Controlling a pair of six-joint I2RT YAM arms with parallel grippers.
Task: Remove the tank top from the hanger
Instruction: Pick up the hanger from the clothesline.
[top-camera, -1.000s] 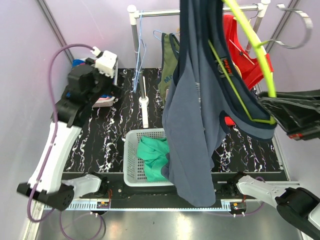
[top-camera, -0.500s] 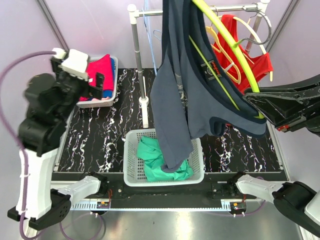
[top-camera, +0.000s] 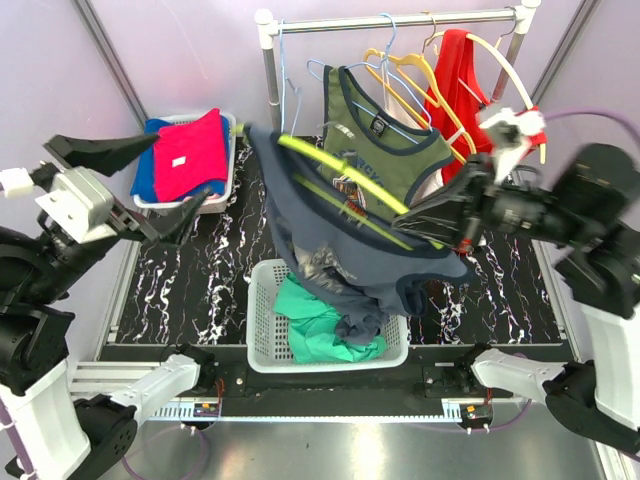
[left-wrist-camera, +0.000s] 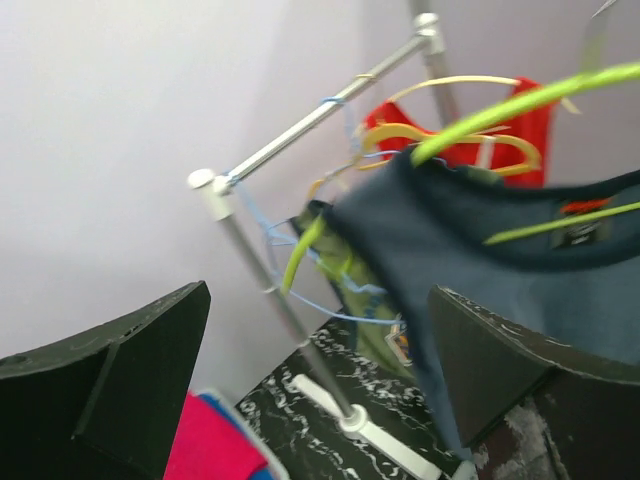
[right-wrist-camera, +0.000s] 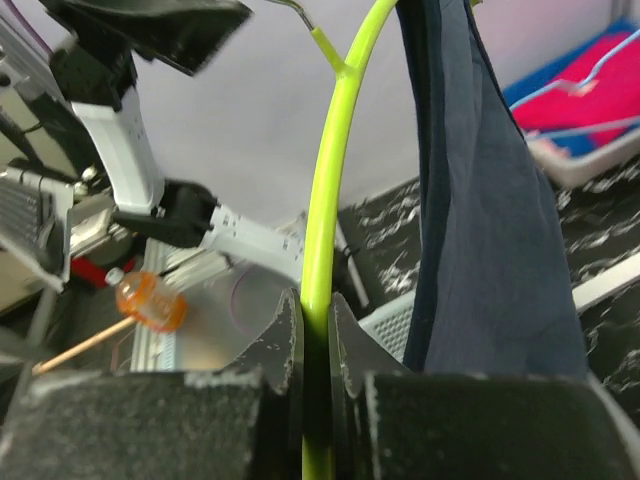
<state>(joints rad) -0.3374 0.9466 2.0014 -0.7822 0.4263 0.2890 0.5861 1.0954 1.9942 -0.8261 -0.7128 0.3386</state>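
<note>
The robot's right gripper is closed on the hanger's arm, so its left gripper should grip the hanger close to the hanger's hook to free the right gripper for the strap.
A navy tank top hangs on a lime green hanger above the white basket. The top's lower part droops into the basket. My right gripper is shut on the hanger's arm; in the right wrist view the green bar sits clamped between the jaws, with the navy fabric beside it. My left gripper is open and empty, raised at the left, apart from the top. The left wrist view shows the navy top and hanger ahead between the wide fingers.
A clothes rail at the back holds an olive tank top, a red garment and several empty hangers. A tray with folded red and blue clothes sits back left. A green garment lies in the basket.
My right gripper has swung the hanger and navy top down and left, from high near the camera to over the basket. My left arm has moved left and higher.
</note>
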